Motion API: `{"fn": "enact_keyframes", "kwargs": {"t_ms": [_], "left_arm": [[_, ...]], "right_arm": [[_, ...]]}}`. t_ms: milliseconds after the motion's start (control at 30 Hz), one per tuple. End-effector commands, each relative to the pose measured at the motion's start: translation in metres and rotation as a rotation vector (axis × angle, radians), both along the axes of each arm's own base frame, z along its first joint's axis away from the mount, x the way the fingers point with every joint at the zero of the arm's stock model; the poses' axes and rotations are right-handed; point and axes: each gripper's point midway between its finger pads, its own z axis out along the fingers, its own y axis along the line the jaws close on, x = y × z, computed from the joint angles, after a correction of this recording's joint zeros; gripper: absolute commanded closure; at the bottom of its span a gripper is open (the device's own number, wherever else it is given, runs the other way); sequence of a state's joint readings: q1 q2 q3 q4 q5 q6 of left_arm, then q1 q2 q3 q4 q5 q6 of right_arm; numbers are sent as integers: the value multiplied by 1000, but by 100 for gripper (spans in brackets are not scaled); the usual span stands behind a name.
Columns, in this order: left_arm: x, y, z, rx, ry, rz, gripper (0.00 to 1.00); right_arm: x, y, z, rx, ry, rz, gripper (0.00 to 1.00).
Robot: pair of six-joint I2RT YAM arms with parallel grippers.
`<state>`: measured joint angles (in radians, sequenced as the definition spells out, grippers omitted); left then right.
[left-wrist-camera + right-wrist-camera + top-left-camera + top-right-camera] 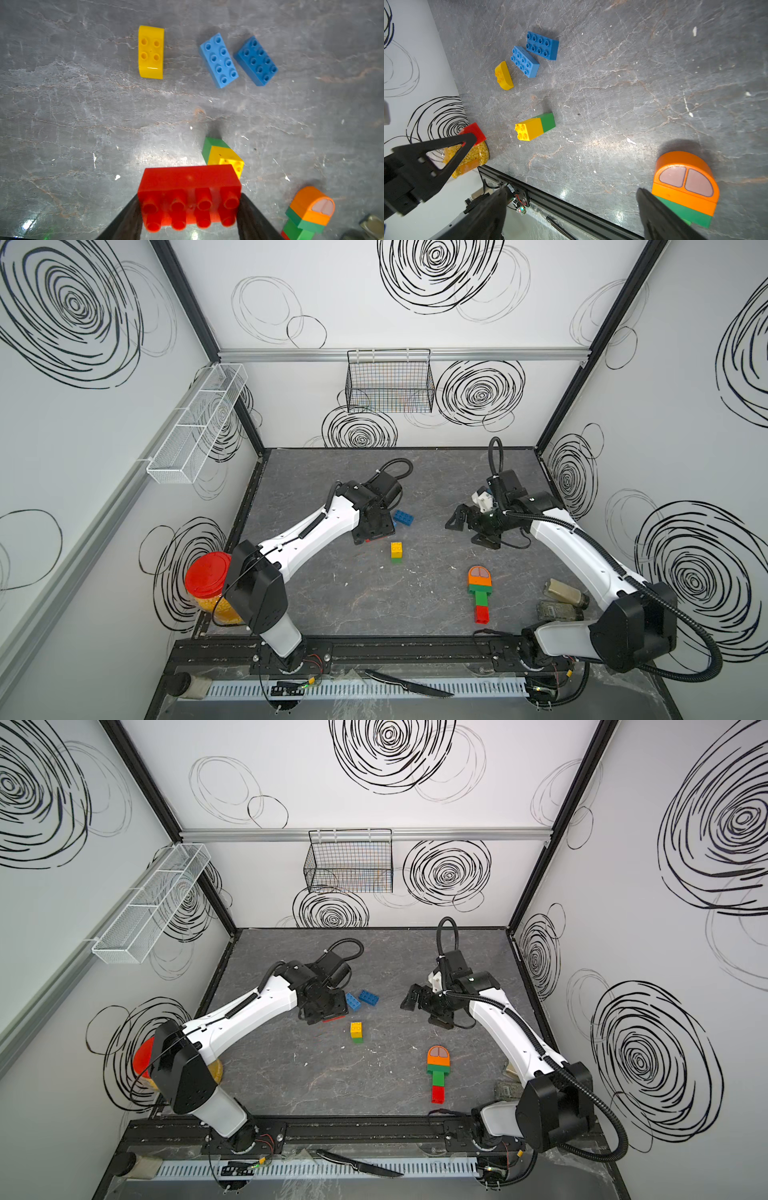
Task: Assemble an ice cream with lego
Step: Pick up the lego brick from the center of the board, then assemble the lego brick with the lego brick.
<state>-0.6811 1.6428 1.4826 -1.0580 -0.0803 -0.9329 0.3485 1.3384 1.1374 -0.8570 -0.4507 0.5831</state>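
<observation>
The yellow-on-green stack [220,154] is crooked and off to one end of the red brick. I should use my left gripper to turn the brick straight and centre it over the yellow studs [396,544].
My left gripper [189,207] is shut on a red oblong lego brick [189,199] by its two short ends, well above the table; in both top views only a red sliver [376,538] shows under the wrist. Beyond it lie an upright yellow-on-green stack [222,158] [396,552], a light blue brick [219,60], a dark blue brick [256,61] [403,517] and a yellow rounded piece [151,52]. The ice cream [480,593] [685,187], an orange dome on green and red bricks, lies flat at front right. My right gripper [469,531] [572,191] hovers open and empty behind it.
A red-lidded jar [208,576] stands at the front left corner by the left arm's base. Two small bottles [567,591] lie at front right beside the right arm. A black knife [409,684] lies past the front rail. Wire baskets [388,381] hang on the walls.
</observation>
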Motion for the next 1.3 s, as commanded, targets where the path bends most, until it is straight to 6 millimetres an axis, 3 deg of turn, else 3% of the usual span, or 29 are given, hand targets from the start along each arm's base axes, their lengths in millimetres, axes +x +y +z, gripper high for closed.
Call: {"fn": "enact_keyframes", "kwargs": {"t_ms": [0, 200, 600, 1267], "left_arm": [[-23, -10, 4, 37, 70, -98, 47], [-32, -34, 2, 11, 86, -163, 47], [-14, -47, -17, 64, 65, -182, 48], [-4, -45, -51, 53, 118, -172, 48]], "right_arm": [[-8, -5, 3, -2, 0, -12, 0], [-10, -6, 3, -3, 2, -18, 0], [-11, -6, -1, -2, 8, -18, 0], [-14, -5, -10, 10, 24, -11, 0]]}}
